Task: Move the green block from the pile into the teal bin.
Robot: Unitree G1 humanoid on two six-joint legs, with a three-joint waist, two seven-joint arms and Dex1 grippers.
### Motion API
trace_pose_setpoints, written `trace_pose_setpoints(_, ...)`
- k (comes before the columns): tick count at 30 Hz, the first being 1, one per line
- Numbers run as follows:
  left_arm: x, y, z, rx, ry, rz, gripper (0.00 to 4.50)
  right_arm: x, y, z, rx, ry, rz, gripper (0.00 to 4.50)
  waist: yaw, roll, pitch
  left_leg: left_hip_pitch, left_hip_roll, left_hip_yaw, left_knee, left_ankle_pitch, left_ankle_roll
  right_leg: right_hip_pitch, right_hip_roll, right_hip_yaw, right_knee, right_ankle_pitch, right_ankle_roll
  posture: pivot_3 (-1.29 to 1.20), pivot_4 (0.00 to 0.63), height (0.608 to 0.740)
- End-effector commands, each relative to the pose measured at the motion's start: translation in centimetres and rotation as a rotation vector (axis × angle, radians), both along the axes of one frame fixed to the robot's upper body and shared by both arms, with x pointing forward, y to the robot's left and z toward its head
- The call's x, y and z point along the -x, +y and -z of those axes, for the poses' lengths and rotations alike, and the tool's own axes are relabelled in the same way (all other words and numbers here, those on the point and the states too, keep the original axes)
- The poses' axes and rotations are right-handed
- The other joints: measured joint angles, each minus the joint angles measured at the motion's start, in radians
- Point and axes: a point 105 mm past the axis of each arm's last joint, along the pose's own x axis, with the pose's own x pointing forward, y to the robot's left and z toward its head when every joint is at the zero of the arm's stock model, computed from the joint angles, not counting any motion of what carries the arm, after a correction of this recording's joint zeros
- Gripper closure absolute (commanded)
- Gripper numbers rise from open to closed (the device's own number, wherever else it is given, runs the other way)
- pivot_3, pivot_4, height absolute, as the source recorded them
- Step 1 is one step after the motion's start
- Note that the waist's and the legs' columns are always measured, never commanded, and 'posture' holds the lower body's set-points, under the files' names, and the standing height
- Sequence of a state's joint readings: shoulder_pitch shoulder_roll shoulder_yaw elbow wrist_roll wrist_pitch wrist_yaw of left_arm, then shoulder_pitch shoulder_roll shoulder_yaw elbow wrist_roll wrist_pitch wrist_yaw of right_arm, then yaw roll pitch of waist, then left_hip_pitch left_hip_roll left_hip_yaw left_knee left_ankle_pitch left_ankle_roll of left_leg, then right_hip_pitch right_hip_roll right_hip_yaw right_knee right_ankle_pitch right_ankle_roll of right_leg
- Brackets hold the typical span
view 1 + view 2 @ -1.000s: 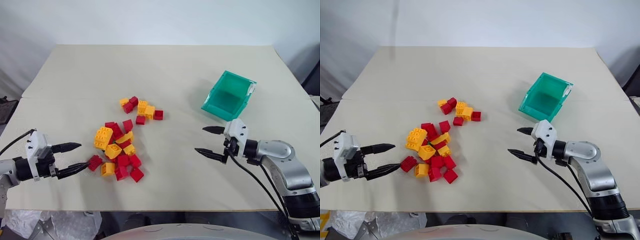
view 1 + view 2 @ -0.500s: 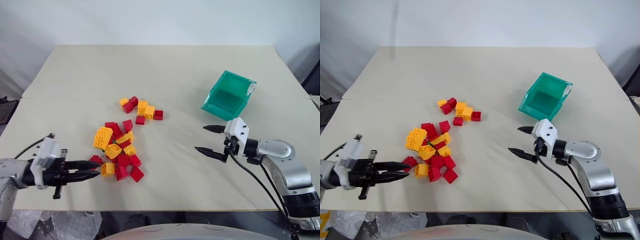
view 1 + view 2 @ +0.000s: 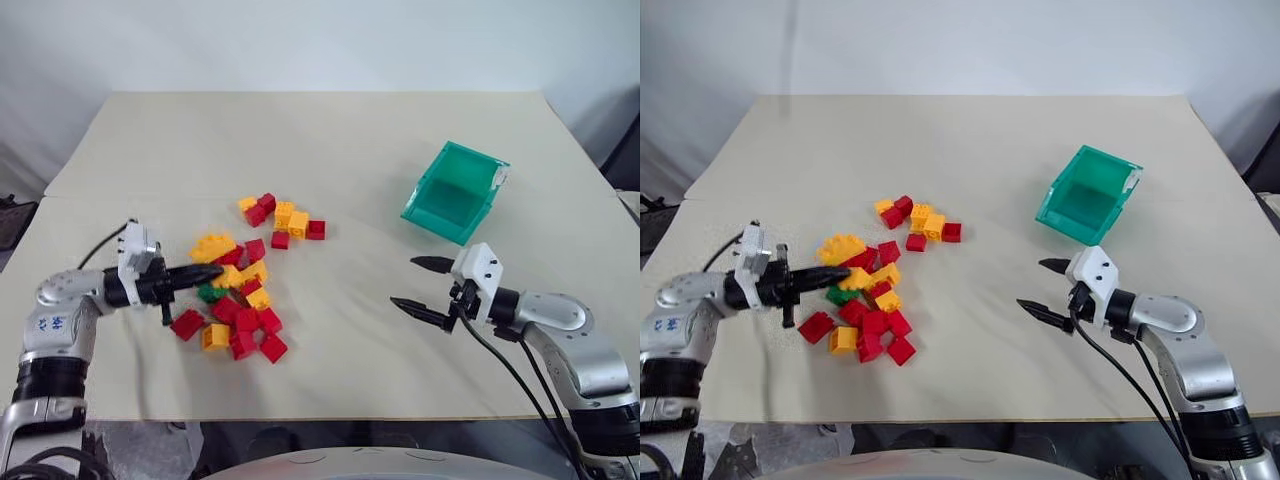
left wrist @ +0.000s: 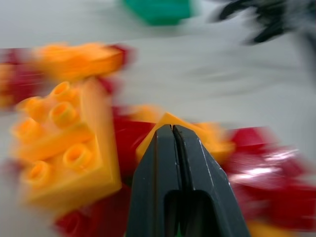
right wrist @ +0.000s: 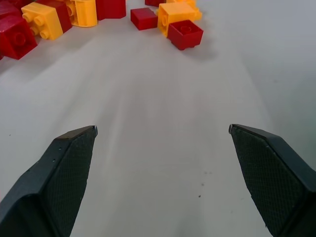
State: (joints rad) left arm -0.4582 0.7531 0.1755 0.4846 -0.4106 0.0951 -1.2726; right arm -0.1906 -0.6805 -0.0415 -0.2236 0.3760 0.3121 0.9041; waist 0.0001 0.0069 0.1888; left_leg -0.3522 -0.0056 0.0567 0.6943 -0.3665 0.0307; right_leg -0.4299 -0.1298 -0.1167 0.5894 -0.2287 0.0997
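The green block (image 3: 212,293) is crowded by yellow and red bricks, so next my left gripper moves the large yellow brick (image 3: 212,247) out of the way before opening to grab the green block.
The green block (image 3: 211,294) lies at the left edge of the pile (image 3: 245,300) of red and yellow-orange bricks, beside a large yellow brick (image 3: 213,247). My left gripper (image 3: 216,271) is shut with nothing between its fingers. Its tips poke into the pile just behind the green block, against yellow bricks (image 4: 74,148). The teal bin (image 3: 455,192) stands open at the right rear. In front of the bin, my right gripper (image 3: 405,282) hovers open and empty over bare table, its fingers (image 5: 69,163) wide apart.
A smaller cluster of red and yellow bricks (image 3: 283,218) lies behind the main pile. The table's front edge (image 3: 300,415) runs close below both arms. Bare tabletop separates the pile from the bin.
My left gripper has shut and pushed right and forward into the pile. Bricks shifted, the large yellow brick moved back, and the green block came into view. The right arm stayed put.
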Motion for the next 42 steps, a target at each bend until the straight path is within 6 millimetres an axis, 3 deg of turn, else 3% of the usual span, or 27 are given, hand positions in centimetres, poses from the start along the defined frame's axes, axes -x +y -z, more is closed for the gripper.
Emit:
trace_pose_setpoints(1, -0.7, 0.8, 0.6, -0.029, -0.01, -0.067, 4.46, 0.0, 0.1, -1.5, -0.017, -0.052, 0.001, 0.0, 0.0, 0.0, 0.0, 0.0, 0.0, 0.0, 0.001, 0.0, 0.0, 0.0, 0.0, 0.0, 0.0, 0.0, 0.0, 0.0, 0.15, 0.74)
trace_pose_setpoints(6, -0.1, 0.7, -1.4, 0.057, -0.021, -0.079, 4.46, -0.2, 0.1, -1.6, -0.019, -0.056, 0.002, 0.0, -0.001, -0.001, 0.0, -0.002, 0.001, 0.0, 0.003, -0.001, 0.001, -0.001, 0.0, 0.0, 0.0, 0.0, 0.0, 0.0, 0.15, 0.74)
trace_pose_setpoints(9, 1.1, 0.7, -1.7, 0.055, 0.007, -0.076, 4.46, -0.3, 0.2, -1.6, -0.02, -0.057, -0.002, 0.0, -0.004, -0.001, 0.0, -0.002, 0.001, 0.0, 0.003, -0.002, 0.001, -0.001, 0.0, 0.001, 0.0, 0.0, 0.0, 0.0, 0.15, 0.74)
trace_pose_setpoints(13, 2.3, 2.4, -1.1, -0.028, 0.149, -0.207, 4.46, -0.5, 0.3, -1.6, -0.02, -0.057, -0.012, 0.0, -0.004, -0.001, 0.001, -0.002, 0.002, 0.0, 0.003, -0.002, 0.0, -0.001, 0.0, 0.001, 0.0, 0.0, 0.0, 0.0, 0.15, 0.74)
trace_pose_setpoints(16, 2.9, 2.9, -1.8, -0.062, 0.153, -0.296, 3.92, -0.6, 0.3, -1.6, -0.021, -0.056, -0.018, 0.0, -0.002, -0.001, 0.001, -0.001, 0.002, 0.0, 0.003, -0.002, 0.0, -0.001, 0.0, 0.002, 0.0, 0.0, 0.0, 0.0, 0.15, 0.74)
trace_pose_setpoints(29, 8.6, 1.0, -2.6, -0.164, 0.147, -0.536, 0.01, -0.7, 2.7, -0.9, -0.073, -0.007, -0.097, 0.0, -0.004, -0.001, 0.001, -0.002, 0.005, 0.0, 0.003, -0.006, -0.002, -0.001, -0.001, 0.01, -0.003, 0.0, 0.0, 0.0, 0.15, 0.74)
trace_pose_setpoints(34, 8.8, 0.4, -2.3, -0.274, 0.113, -0.629, 0.01, -1.2, 3.5, -0.8, -0.078, 0.01, -0.139, 0.0, 0.001, -0.001, 0.001, 0.0, 0.004, 0.0, 0.004, -0.005, -0.002, 0.0, -0.001, 0.01, -0.002, 0.0, -0.001, 0.0, 0.15, 0.74)
trace_pose_setpoints(42, 6.1, 0.2, -0.6, -0.288, 0.207, -0.837, 0.01, -1.2, 3.5, -0.9, -0.061, 0.015, -0.155, 0.0, 0.001, -0.001, 0.001, -0.001, 0.002, -0.001, 0.004, -0.005, -0.002, 0.0, 0.0, 0.01, 0.0, 0.0, -0.001, 0.0, 0.15, 0.74)
